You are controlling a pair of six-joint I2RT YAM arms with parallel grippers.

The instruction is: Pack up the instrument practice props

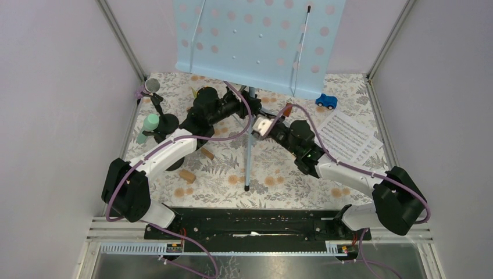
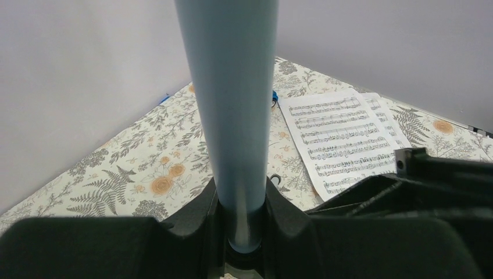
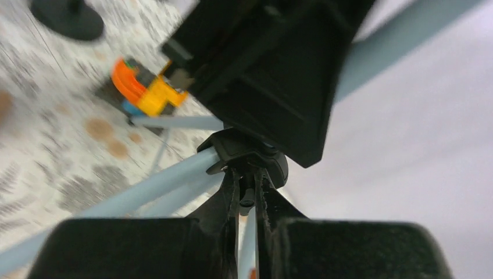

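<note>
My right gripper is rolled far around on the small black knob (image 3: 247, 199). It should open, move away, roll back and pinch the knob to turn it further.
The pale blue perforated music rack (image 1: 256, 40) stands at the back on its thin pole (image 1: 249, 145). My left gripper (image 1: 244, 108) is shut on that pole (image 2: 232, 99), which fills the gap between the jaws (image 2: 241, 232). My right gripper (image 1: 254, 122) comes in from the right, and its jaws (image 3: 247, 200) pinch a small black knob (image 3: 247, 203) under the tripod's black collar (image 3: 256, 154). Pale blue legs (image 3: 145, 186) spread from the collar. White sheet-music pages (image 1: 349, 136) lie at the right. A mint-green microphone (image 1: 149, 125) and a purple one (image 1: 152, 86) sit by a black round-based holder (image 1: 168, 122) at the left.
A small blue toy car (image 1: 326, 101) sits at the back right. Two brown wooden blocks (image 1: 187, 175) (image 1: 207, 154) lie beside the left arm. An orange and yellow piece (image 3: 142, 87) lies behind a tripod leg. Grey walls close in three sides of the floral mat (image 1: 279, 180).
</note>
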